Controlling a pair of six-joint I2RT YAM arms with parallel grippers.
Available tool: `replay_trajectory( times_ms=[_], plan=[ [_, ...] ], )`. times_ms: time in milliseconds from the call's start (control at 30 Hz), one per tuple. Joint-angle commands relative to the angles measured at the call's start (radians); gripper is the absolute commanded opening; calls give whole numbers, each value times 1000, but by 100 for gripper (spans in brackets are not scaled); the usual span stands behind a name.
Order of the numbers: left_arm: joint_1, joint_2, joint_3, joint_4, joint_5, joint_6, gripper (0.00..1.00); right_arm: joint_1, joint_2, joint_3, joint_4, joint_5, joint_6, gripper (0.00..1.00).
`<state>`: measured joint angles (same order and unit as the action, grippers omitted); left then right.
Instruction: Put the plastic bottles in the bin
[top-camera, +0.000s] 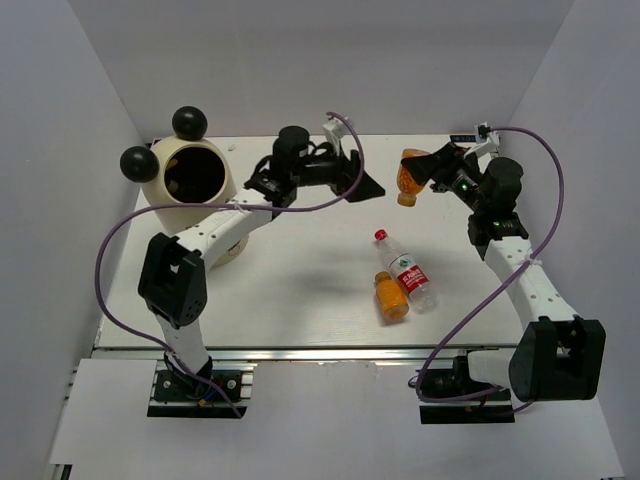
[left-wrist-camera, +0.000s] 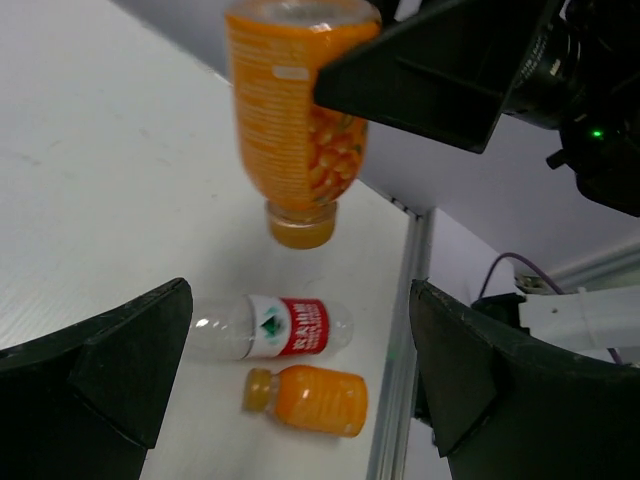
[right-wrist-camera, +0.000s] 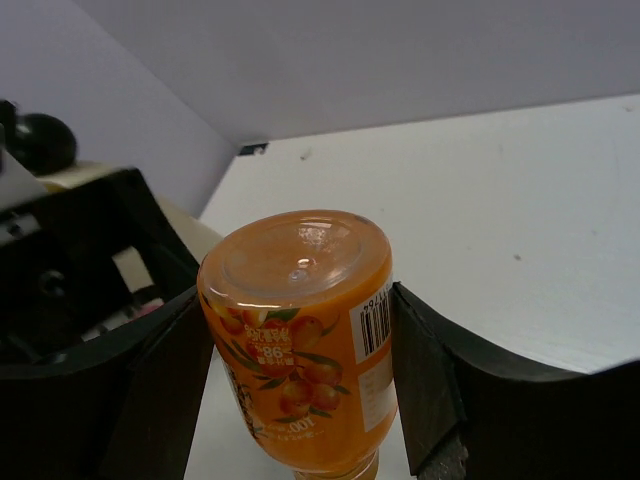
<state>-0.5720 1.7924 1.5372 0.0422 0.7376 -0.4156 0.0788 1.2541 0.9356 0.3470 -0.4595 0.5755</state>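
I should take the orange-filled bottle by its cap end (top-camera: 406, 199) with my left gripper and carry it to the cream bin (top-camera: 196, 176), because the bin is too far away for my right gripper to reach.
My right gripper (top-camera: 425, 168) is shut on an orange-filled bottle (top-camera: 408, 176) and holds it cap down above the far middle of the table. In the right wrist view the bottle (right-wrist-camera: 300, 330) sits between the fingers (right-wrist-camera: 440, 380), base toward the camera. My left gripper (top-camera: 368, 185) is open and empty, just left of that bottle and facing it; the bottle also shows in the left wrist view (left-wrist-camera: 295, 120). A clear bottle with a red cap and red label (top-camera: 405, 268) and a second orange bottle (top-camera: 392, 298) lie side by side on the table. The cream bin (top-camera: 190, 175) stands far left.
The bin's two black ball ears (top-camera: 188, 122) stick up at the far left corner. White walls close the table on three sides. The table's metal front rail (top-camera: 330, 352) runs along the near edge. Purple cables loop from both arms.
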Motion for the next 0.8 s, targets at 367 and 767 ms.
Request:
replay_trajectory(
  times_ms=[367, 767],
  plan=[
    [-117, 91, 81, 289, 17, -138, 98, 70, -41, 92, 165, 79, 291, 50],
    [-121, 108, 118, 274, 28, -130, 60, 73, -41, 68, 202, 58, 340, 52]
  ],
)
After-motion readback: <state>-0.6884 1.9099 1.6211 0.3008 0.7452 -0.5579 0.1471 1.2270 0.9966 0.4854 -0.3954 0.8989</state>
